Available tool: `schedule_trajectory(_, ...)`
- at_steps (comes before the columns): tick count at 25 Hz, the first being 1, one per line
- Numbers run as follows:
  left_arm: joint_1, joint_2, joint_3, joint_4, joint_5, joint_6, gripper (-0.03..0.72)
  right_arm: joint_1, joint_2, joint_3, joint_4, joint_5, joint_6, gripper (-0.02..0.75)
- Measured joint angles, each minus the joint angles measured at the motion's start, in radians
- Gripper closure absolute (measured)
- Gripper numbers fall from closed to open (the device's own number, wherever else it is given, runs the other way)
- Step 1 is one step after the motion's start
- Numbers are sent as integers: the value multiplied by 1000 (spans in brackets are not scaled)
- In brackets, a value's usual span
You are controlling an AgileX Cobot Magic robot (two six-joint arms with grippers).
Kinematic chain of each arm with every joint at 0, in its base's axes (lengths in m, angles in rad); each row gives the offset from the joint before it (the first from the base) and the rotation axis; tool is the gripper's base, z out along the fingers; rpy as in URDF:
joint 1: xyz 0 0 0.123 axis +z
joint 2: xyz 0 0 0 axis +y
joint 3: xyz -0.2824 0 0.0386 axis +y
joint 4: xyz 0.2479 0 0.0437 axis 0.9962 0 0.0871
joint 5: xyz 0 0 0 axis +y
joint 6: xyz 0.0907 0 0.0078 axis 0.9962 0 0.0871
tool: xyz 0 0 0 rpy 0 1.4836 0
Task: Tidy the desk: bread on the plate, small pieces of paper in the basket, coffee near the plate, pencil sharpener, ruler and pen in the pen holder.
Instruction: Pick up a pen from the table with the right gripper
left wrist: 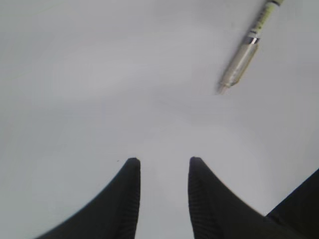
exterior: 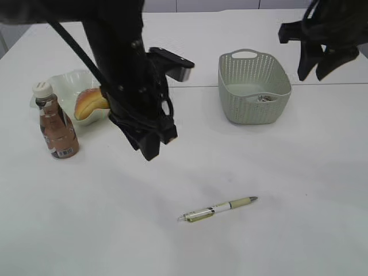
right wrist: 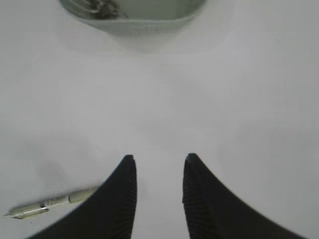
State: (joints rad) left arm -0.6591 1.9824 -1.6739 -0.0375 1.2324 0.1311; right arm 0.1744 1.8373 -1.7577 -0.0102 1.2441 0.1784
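The pen (exterior: 216,209) lies on my right gripper's side, so my left gripper should clear the middle of the desk and my right gripper should take the pen's body (exterior: 223,207).
A pale green pen (exterior: 218,209) lies on the white table near the front, apart from both grippers. My left gripper (exterior: 150,150) hangs open above the table, left of and behind the pen (left wrist: 244,55); nothing is between its fingers (left wrist: 162,162). My right gripper (exterior: 313,73) is open and empty, raised to the right of the green basket (exterior: 253,109). Small pieces of paper (exterior: 265,98) lie in the basket (right wrist: 134,24). The bread (exterior: 91,103) rests on the plate (exterior: 64,80), with the coffee bottle (exterior: 56,123) upright beside it. Pencil sharpener, ruler and pen holder are out of view.
The left arm's black body (exterior: 123,69) hides part of the plate and bread. In the right wrist view the pen (right wrist: 50,204) shows at lower left behind one finger, with my gripper (right wrist: 158,158) over bare table. A table seam (exterior: 201,86) runs across behind the basket.
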Motion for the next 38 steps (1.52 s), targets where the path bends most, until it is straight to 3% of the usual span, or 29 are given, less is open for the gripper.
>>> schedule_trajectory(7, -117, 29, 0, -16, -4, 7, 447, -7, -61, 108, -17, -2, -46, 502)
schedule_trajectory(15, -117, 29, 0, -14, -4, -87, 447, 23, -125, 174, 155, -2, -329, 503)
schedule_trajectory(21, -100, 29, 0, -14, -4, -107, 447, 156, -131, 202, 121, -2, -536, 493)
schedule_trajectory(28, 51, -40, 0, -14, -4, -107, 447, 214, -133, 202, 93, -2, -630, 444)
schedule_trajectory(30, 106, -58, 0, -5, -4, -107, 447, 214, -133, 206, 98, -2, -633, 390)
schedule_trajectory(35, 196, -124, 0, 3, -4, -107, 447, 230, -133, 257, 115, -4, -653, 168)
schedule_trajectory(38, 241, -174, 0, 7, -2, -107, 447, 244, -133, 272, 122, -4, -686, 115)
